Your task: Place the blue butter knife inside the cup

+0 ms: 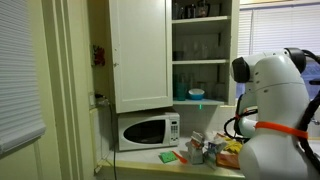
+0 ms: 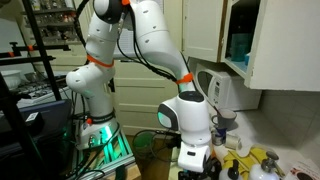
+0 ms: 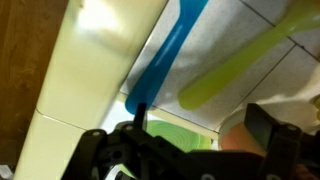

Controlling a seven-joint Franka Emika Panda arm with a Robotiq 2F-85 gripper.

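The blue butter knife lies at a slant under the robot's gripper with its near end (image 3: 138,98) beside one finger, so the gripper should turn and straddle the knife's handle (image 3: 156,72) before closing.
In the wrist view the blue butter knife (image 3: 165,55) runs from the top middle down to the tip of my left finger. A yellow-green utensil (image 3: 240,65) lies beside it on white tiles. A cup with a pale rim and orange inside (image 3: 232,140) sits low between the fingers, toward the right one. My gripper (image 3: 203,120) has its fingers wide apart with nothing clamped between them. In an exterior view the gripper (image 2: 196,160) hangs low over the cluttered counter. The knife cannot be made out in either exterior view.
A green plate (image 3: 170,135) lies under the gripper, and shows only in the wrist view. A microwave (image 1: 146,131) stands on the counter under open white cupboards (image 1: 140,50). Several small items (image 1: 205,150) crowd the counter. A mug (image 2: 222,95) stands behind the arm.
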